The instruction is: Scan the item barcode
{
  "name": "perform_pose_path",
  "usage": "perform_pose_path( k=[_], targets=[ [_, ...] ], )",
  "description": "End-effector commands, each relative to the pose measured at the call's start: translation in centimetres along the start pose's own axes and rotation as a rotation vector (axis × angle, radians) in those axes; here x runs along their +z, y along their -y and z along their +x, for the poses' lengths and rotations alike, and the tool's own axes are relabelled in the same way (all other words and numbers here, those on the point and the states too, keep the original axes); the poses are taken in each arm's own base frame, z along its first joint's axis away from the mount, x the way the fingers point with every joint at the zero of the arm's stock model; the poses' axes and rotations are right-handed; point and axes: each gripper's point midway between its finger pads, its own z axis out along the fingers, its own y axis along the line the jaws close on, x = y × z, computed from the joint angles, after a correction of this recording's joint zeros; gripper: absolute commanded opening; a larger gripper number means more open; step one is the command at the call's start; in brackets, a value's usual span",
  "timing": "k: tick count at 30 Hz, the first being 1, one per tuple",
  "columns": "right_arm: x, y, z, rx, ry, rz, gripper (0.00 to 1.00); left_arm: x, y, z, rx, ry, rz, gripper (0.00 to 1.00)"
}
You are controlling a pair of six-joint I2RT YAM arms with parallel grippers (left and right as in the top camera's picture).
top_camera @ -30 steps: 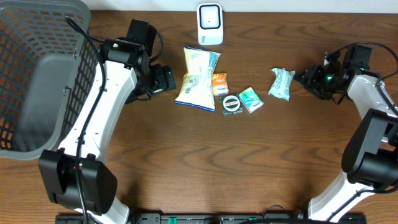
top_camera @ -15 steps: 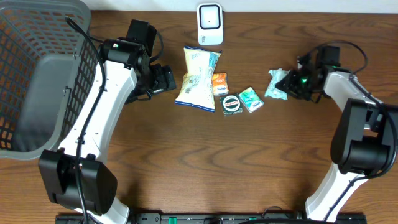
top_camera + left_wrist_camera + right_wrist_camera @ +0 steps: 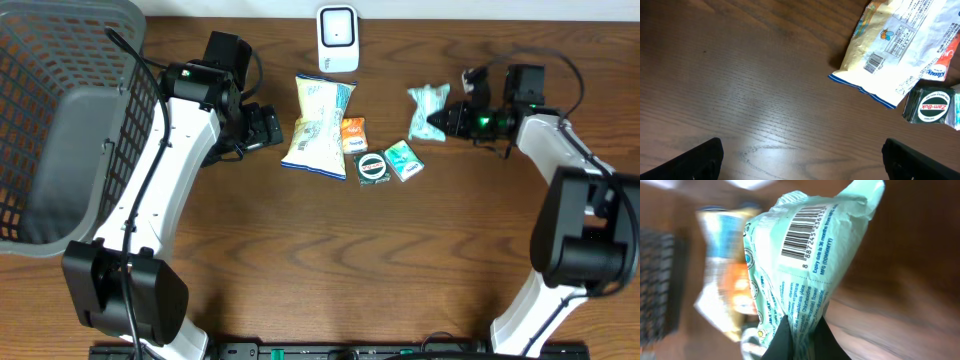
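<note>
The barcode [image 3: 802, 234] on the mint-green packet points at my right gripper's wrist and away from the scanner, so I should put the packet [image 3: 427, 108] down and pick it up at a different angle.
My right gripper [image 3: 443, 120] is shut on one end of a mint-green packet [image 3: 425, 105], which is lifted right of the other items. In the right wrist view the packet [image 3: 800, 255] stands up from my right gripper [image 3: 802, 342], its barcode [image 3: 802, 230] facing the camera. The white scanner [image 3: 338, 38] stands at the table's back edge. My left gripper [image 3: 275, 128] is open just left of a yellow-white snack bag [image 3: 320, 125]. Nothing lies between the fingers of my left gripper [image 3: 800, 162]. The snack bag [image 3: 900, 45] shows its barcode [image 3: 873, 62].
A small orange packet [image 3: 353, 133], a square Zam-Buk box [image 3: 373, 167] and a green box [image 3: 403, 160] lie beside the snack bag. A grey mesh basket [image 3: 70, 120] fills the left side.
My right gripper has shut on the mint-green packet and carried it left and toward the back of the table. The left arm has not moved.
</note>
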Motion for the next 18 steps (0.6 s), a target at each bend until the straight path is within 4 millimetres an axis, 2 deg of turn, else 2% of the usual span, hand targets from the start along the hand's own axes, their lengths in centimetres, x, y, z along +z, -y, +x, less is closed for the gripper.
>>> perform_pose_path(
  k=[1, 4, 9, 15, 18],
  targets=[
    [-3.0, -8.0, -1.8, -0.335, 0.075, -0.187, 0.01, 0.3, -0.2, 0.1, -0.015, -0.009, -0.009, 1.0],
    [-3.7, -10.4, -1.8, -0.508, 0.096, -0.185, 0.01, 0.3, -0.2, 0.1, -0.015, -0.009, -0.009, 1.0],
    [-3.9, -13.1, -1.8, -0.621, 0.116, -0.21, 0.01, 0.3, -0.2, 0.1, -0.015, -0.009, -0.009, 1.0],
    [-3.0, -14.2, -1.0, -0.765, 0.108, -0.22, 0.01, 0.3, -0.2, 0.1, -0.015, -0.009, -0.009, 1.0],
    [-2.5, -13.4, -1.3, -0.769, 0.101, -0.153, 0.01, 0.3, -0.2, 0.1, -0.015, -0.009, -0.009, 1.0]
  ],
)
